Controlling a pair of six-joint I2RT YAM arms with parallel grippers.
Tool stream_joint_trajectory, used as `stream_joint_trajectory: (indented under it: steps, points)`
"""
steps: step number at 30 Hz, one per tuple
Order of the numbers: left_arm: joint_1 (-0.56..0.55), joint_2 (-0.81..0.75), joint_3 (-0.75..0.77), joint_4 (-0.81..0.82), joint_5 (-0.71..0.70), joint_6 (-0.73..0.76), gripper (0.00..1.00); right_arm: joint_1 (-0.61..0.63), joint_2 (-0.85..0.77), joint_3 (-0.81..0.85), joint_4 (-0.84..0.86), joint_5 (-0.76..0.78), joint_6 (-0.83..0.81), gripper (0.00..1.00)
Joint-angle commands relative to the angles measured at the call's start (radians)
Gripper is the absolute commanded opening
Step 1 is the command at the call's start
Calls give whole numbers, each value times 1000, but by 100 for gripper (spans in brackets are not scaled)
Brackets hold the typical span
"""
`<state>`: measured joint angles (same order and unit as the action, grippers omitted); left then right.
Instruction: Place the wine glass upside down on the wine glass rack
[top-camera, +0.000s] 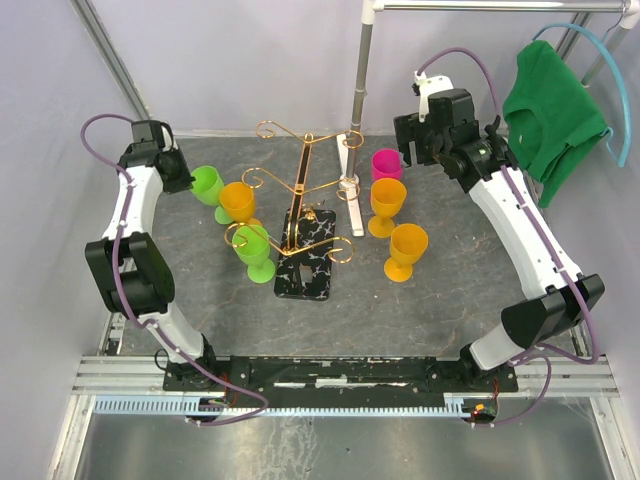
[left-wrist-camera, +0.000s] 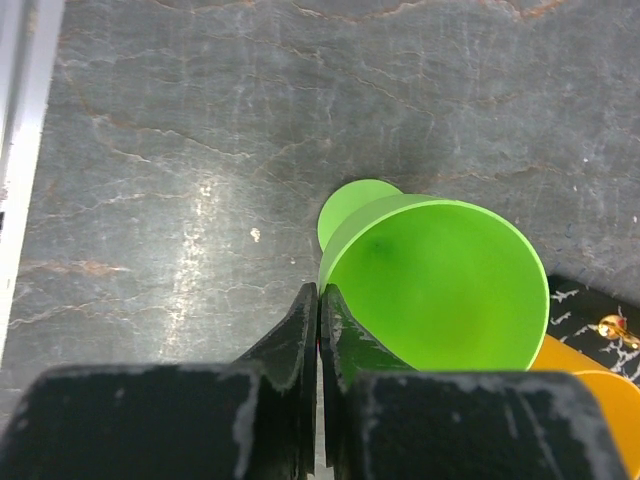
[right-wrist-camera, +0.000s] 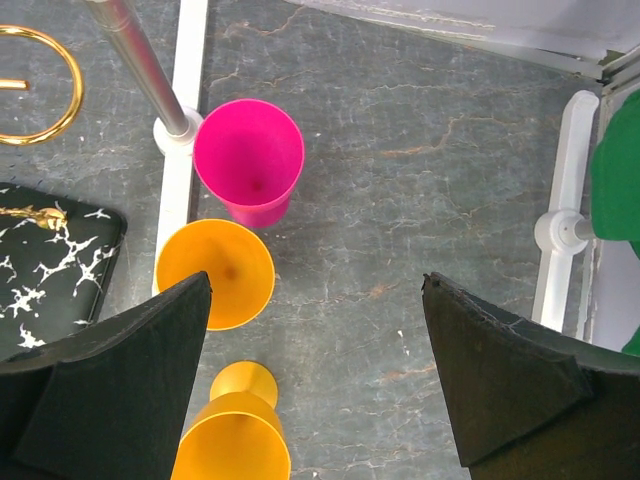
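My right gripper keeps moving toward the free stem of the green wine glass, which my left gripper holds by its rim, until it grips that stem.
My left gripper is shut on the rim of a green wine glass, with one finger inside the bowl and one outside. In the top view this green wine glass leans at the left gripper, left of the rack. The gold wine glass rack stands mid-table on its black marbled base. My right gripper is open and empty above the table, right of a pink glass. In the top view the right gripper is at the back right.
Another green glass and an orange glass stand left of the rack. A pink glass and two orange glasses stand right of it. A white pole stand and a hanging green cloth are behind.
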<state>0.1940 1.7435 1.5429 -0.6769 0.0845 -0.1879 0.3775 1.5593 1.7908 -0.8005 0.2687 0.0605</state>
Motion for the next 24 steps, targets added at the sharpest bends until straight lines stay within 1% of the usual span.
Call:
stream_joint_trajectory:
  steps: [1, 4, 7, 9, 11, 14, 16, 18, 20, 24]
  points:
    - [-2, -8, 114, -2, -106, 10, 3, -2, -23, 10, 60, -60, 18, 94]
    - [-2, -29, 203, -9, -207, 28, 3, -2, -18, 28, 69, -114, 58, 94]
    - [-2, -58, 285, 8, -287, 55, 3, -2, -5, 38, 84, -176, 150, 94]
    - [-2, -86, 317, 45, -290, 70, 3, -3, 6, 39, 104, -234, 219, 94]
    - [-3, -127, 316, 117, -253, 75, 3, 0, 22, 44, 124, -304, 298, 94]
    - [-16, -215, 243, 282, -196, 73, 3, -1, 51, 63, 177, -414, 412, 94]
    - [-49, -299, 135, 483, -204, 94, 3, 0, 65, 68, 240, -500, 494, 94]
    - [-82, -389, 34, 644, -218, 121, 3, 0, 72, 66, 324, -561, 580, 94]
    - [-116, -447, -45, 778, -215, 143, 3, 2, 83, 69, 400, -604, 658, 94]
    - [-187, -516, -150, 953, -197, 180, 3, 7, 107, 84, 536, -681, 802, 93]
